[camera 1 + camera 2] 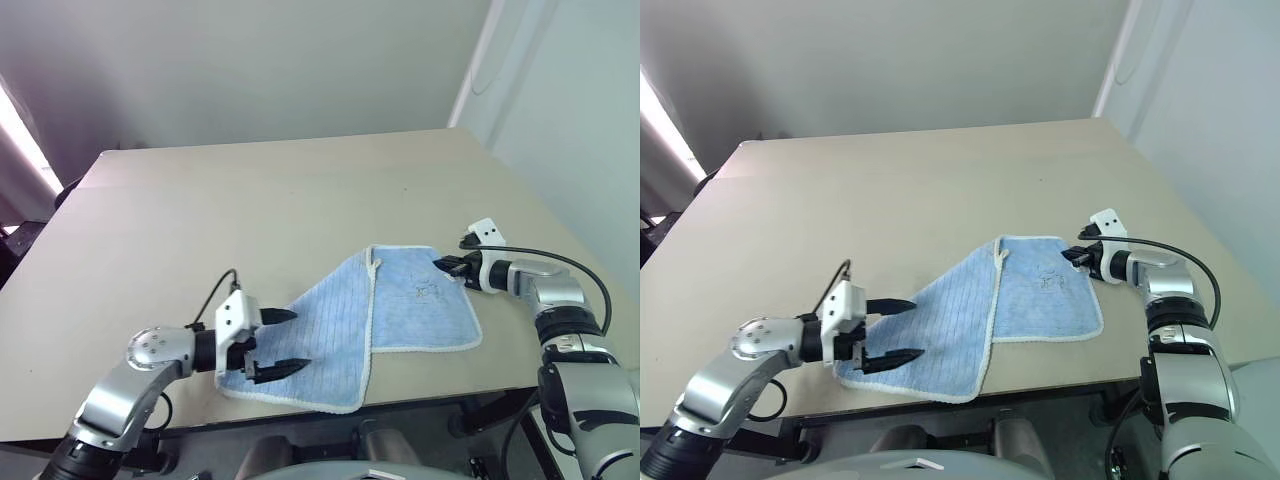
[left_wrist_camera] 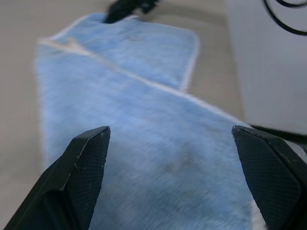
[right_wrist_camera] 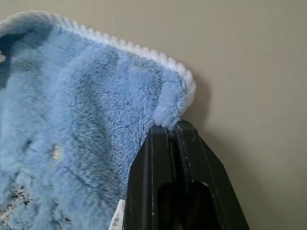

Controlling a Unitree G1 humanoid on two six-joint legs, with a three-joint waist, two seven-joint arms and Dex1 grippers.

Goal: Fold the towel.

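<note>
My gripper will pull the towel's folded part (image 1: pixel 318 335), and it will swing over and straighten out into a long strip, because the towel's white edge (image 1: pixel 371 328) lies over more towel beneath.
The light blue towel (image 1: pixel 400 300) lies near the table's front edge, with its left part folded over and a white-edged seam running across the middle. My left gripper (image 1: pixel 300 340) is open, its two black fingers (image 2: pixel 86 163) pointing across the towel's near left corner, just above the cloth. My right gripper (image 1: pixel 441 265) is at the towel's far right corner. In the right wrist view its fingers (image 3: pixel 163 158) are pressed together, with the white-edged corner of the towel (image 3: pixel 81 120) pinched at their tips.
The beige table (image 1: pixel 250 200) stretches bare behind and to the left of the towel. Its front edge runs just below the towel's near hem. A pale wall stands beyond the far edge, and a black cable loops along my right forearm (image 1: pixel 560 270).
</note>
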